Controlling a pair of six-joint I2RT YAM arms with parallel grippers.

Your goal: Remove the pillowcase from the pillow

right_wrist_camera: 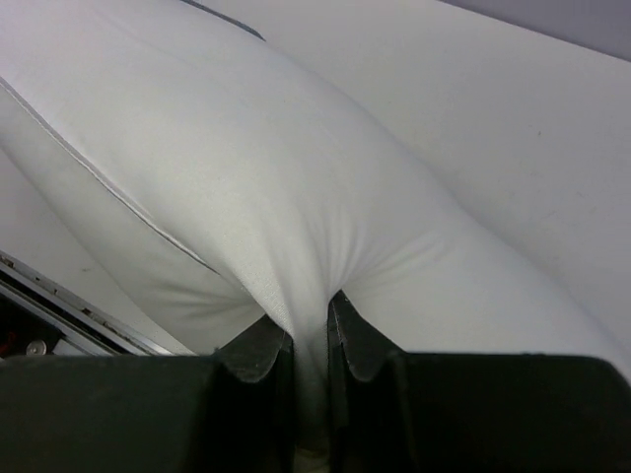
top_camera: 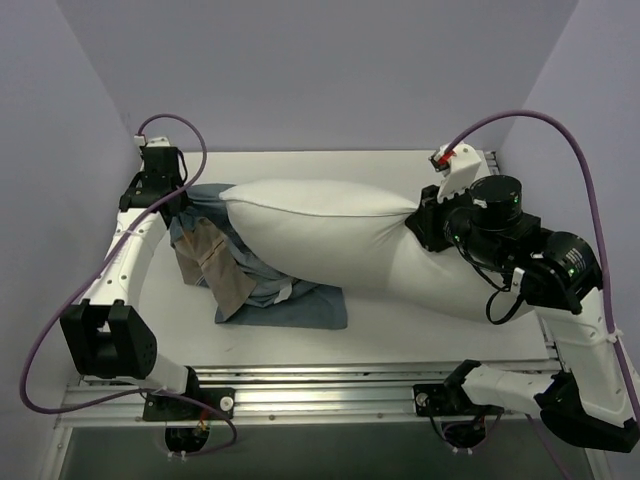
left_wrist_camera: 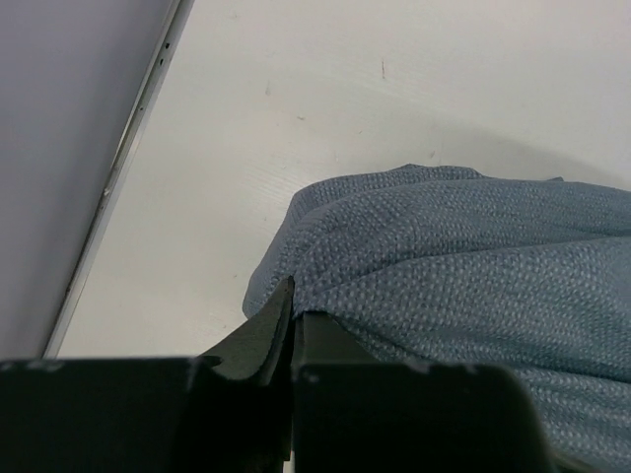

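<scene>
The end of the pillow is on top of the pillowcase (top_camera: 246, 218) and my left gripper is close to the wall, so my right gripper should raise the pillow clear (top_camera: 365, 235) of the pillowcase.
The white pillow (top_camera: 330, 235) is held up above the table, nearly all of it bare. The blue pillowcase (top_camera: 270, 290) is bunched at its left end, tan stripes (top_camera: 215, 265) showing, part spread flat under the pillow. My left gripper (top_camera: 178, 200) is shut on the pillowcase's far left edge; in the left wrist view its jaws pinch the blue cloth (left_wrist_camera: 444, 266) at the gripper (left_wrist_camera: 294, 305). My right gripper (top_camera: 425, 222) is shut on the pillow, right of its middle; in the right wrist view a fold of white fabric (right_wrist_camera: 296, 197) is pinched at the gripper (right_wrist_camera: 311, 315).
Lavender walls close in the back and both sides. A metal rail (top_camera: 330, 385) runs along the near edge by the arm bases. Purple cables (top_camera: 520, 125) loop above the arms. Bare white tabletop (top_camera: 400, 325) lies in front of the pillow.
</scene>
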